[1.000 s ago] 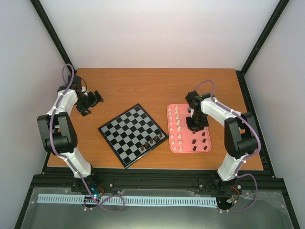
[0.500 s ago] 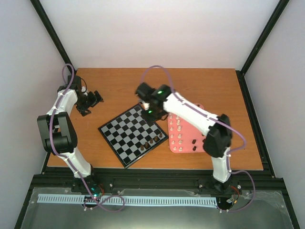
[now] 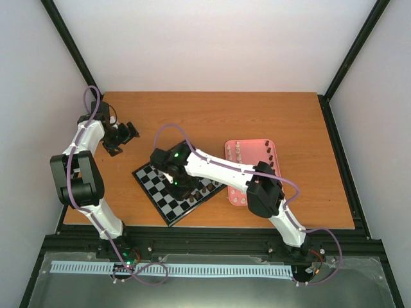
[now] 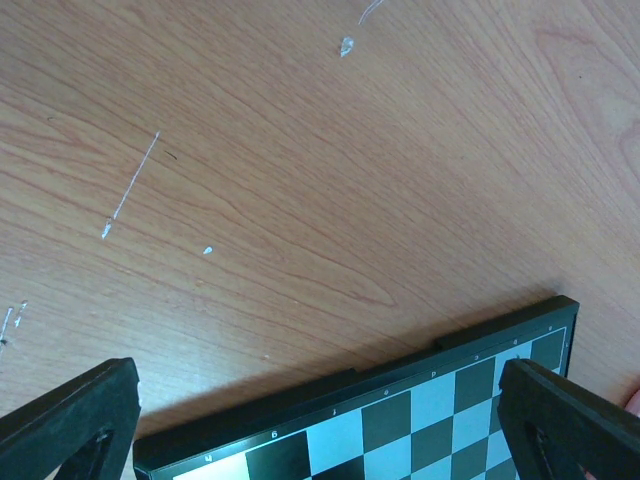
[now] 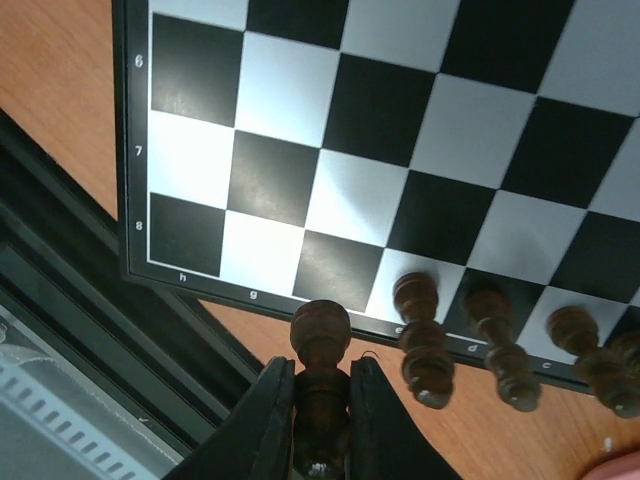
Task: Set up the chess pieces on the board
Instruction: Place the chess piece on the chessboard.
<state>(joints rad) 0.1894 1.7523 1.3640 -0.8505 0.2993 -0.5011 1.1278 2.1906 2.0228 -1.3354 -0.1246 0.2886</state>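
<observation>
My right gripper should go on lowering the dark brown piece (image 5: 320,332) until its base touches the free dark square in file f (image 5: 340,268), since the piece hangs upright by that square.
My right gripper (image 5: 320,378) is shut on a dark brown chess piece (image 5: 322,335), held upright between its fingers just past the board's near edge by files f and g. In the top view the right gripper (image 3: 178,187) hangs over the near part of the board (image 3: 149,179). Five dark pieces (image 5: 421,300) stand in the board's (image 5: 400,120) edge row, at the right. Cream pieces (image 3: 239,151) and dark ones (image 3: 270,155) stand on the pink tray (image 3: 253,146). My left gripper (image 3: 122,137) rests open at the table's far left, empty.
The left wrist view shows bare wooden table (image 4: 300,150) and the board's far rim (image 4: 400,385) between the open left fingers (image 4: 75,420). The black frame rail (image 5: 90,300) runs close under the right gripper. The right arm's links span from tray to board.
The right arm has swung left from the pink tray across the board to its near edge, carrying the dark piece. The left arm has not moved.
</observation>
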